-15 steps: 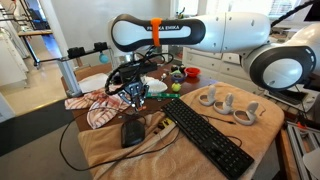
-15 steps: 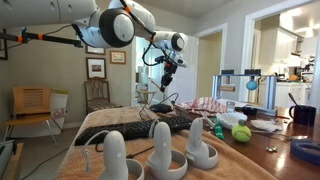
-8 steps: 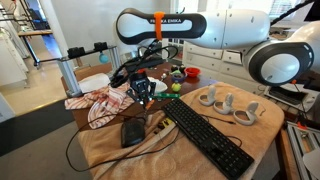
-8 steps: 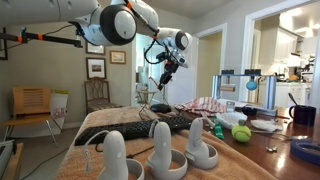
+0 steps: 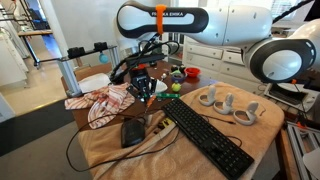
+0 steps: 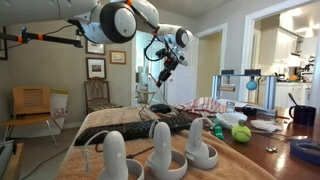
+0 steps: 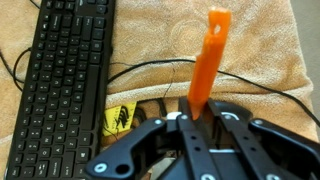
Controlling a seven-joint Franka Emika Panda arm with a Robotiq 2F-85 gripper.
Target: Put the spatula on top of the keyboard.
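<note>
The orange spatula is hanging over the tan towel (image 7: pixel 165 45) next to the keyboard, so my gripper should go up, turn and move over the keys (image 5: pixel 208 136) before it lowers the spatula.
My gripper (image 7: pixel 190 116) is shut on a spatula (image 7: pixel 206 68), whose long orange handle sticks out ahead of the jaws. It hangs above the tan towel (image 7: pixel 255 50), to the right of the black keyboard (image 7: pixel 65 70) in the wrist view. In both exterior views the gripper (image 5: pixel 143 88) (image 6: pixel 165 69) is raised above the table, beside the far end of the keyboard (image 5: pixel 205 135) (image 6: pixel 135 126). The spatula is visible in the gripper in both exterior views.
A black mouse (image 5: pixel 132 132) lies beside the keyboard, with cables and a yellow tag (image 7: pixel 118 118) under the gripper. A patterned cloth (image 5: pixel 105 103), white controller stands (image 5: pixel 225 102) and a tennis ball (image 6: pixel 241 132) are nearby.
My gripper has risen with the tool and shifted slightly toward the keyboard's far end. The keyboard and mouse have not moved.
</note>
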